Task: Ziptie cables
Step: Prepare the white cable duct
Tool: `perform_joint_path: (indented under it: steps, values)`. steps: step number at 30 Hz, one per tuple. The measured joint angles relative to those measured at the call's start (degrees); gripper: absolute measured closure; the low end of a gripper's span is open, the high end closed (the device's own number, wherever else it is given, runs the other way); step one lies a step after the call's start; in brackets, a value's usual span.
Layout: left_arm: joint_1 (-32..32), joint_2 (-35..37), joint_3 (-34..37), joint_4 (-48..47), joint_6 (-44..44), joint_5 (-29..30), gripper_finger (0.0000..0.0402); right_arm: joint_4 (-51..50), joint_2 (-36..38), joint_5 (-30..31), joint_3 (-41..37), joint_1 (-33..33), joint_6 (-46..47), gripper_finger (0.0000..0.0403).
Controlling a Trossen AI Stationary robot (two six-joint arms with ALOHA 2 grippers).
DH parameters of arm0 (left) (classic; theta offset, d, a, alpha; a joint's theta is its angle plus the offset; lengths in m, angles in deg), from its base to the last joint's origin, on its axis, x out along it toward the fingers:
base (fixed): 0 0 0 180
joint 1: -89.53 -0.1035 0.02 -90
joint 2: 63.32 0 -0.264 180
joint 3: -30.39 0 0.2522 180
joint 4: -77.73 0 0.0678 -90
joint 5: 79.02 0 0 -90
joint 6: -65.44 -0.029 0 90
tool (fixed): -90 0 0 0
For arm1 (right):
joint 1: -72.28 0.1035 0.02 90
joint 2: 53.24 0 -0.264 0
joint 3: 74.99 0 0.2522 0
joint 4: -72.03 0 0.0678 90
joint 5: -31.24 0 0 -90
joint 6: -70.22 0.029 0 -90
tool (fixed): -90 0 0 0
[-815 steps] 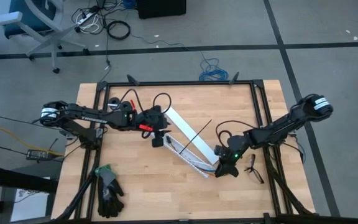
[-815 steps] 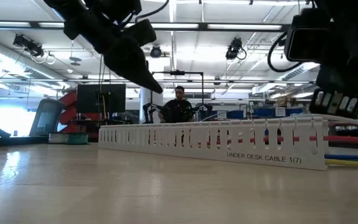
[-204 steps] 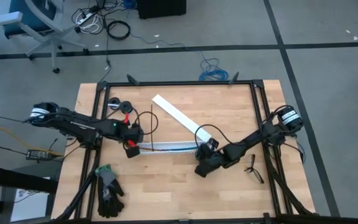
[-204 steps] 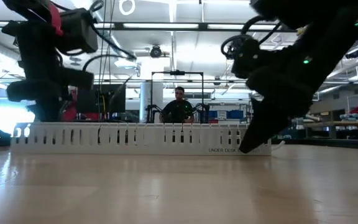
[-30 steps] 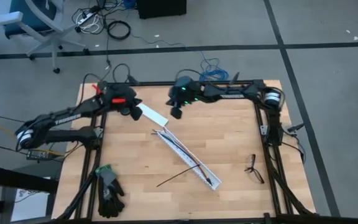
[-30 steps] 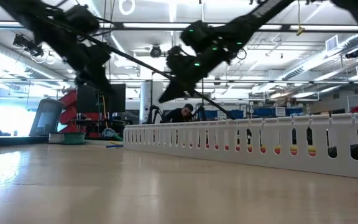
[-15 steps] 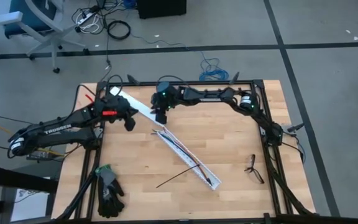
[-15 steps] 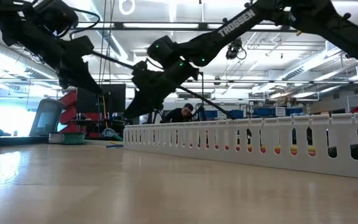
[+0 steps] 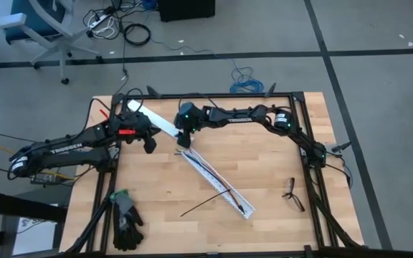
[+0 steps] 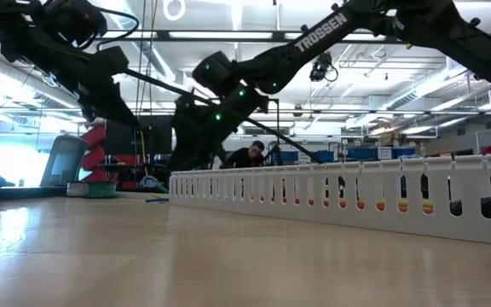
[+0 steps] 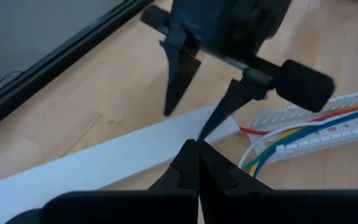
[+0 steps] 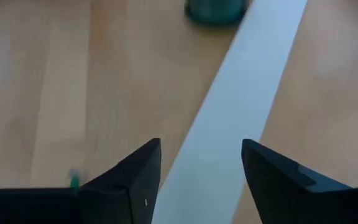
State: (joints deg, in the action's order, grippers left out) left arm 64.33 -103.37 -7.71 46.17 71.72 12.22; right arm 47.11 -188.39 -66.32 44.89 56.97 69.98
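Observation:
The right gripper's open fingers are on both sides of the flat white strip's narrow width [image 12: 209,168], so the gripper should go down next and close once the fingers get to the strip's edges [image 12: 178,154].
The cables [image 9: 208,172] lie as a bundle of coloured wires inside the white slotted duct [image 9: 224,192], which runs slantwise across the table's middle; their far ends [image 11: 291,127] spill out of the duct. The ziptie [image 9: 205,203], a thin black strip, sticks up into the air from the duct near its near end. My left gripper [image 9: 150,145] [image 11: 194,146] is shut and sits beside a flat white strip [image 9: 156,120], on its near side. My right gripper [image 9: 184,140] [image 12: 201,168] is open over that strip's right end [image 12: 235,118]. My right gripper comes at the flat white strip's end [image 11: 219,127] from above, pointing down, with one finger on each side across it. I cannot tell whether the fingertips [image 11: 169,106] touch it. Whether my left gripper touches the strip cannot be told either.
Black gloves [image 9: 125,218] lie at the near left corner and dark-framed spectacles [image 9: 290,195] near the right edge. A black frame [image 9: 206,95] rims the table. In the low view the duct [image 10: 356,196] stretches across the right half. A person sits in the room behind.
My right gripper has moved toward the table's left and come down over the white strip's end. My left gripper has moved toward the table's back, ending beside the strip. Cables, duct and ziptie have moved.

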Motion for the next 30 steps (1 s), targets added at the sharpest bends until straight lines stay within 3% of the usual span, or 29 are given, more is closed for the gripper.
perform_joint_path:
  steps: [19,25,30]
  values:
    - [0.6,0.0,0.0,0.0,-1.5,0.0,0.0402,-6.4,-3.1,-1.0,0.2,1.5,1.0,0.0195]
    - [0.6,0.0,0.0,-0.4,-1.5,0.0,0.0401,-10.0,-3.0,8.1,0.2,2.2,-6.7,0.0203]
    - [0.6,0.0,0.0,-0.6,-1.5,0.0,0.0401,-11.4,-2.1,9.8,0.1,1.4,-7.1,0.0225]
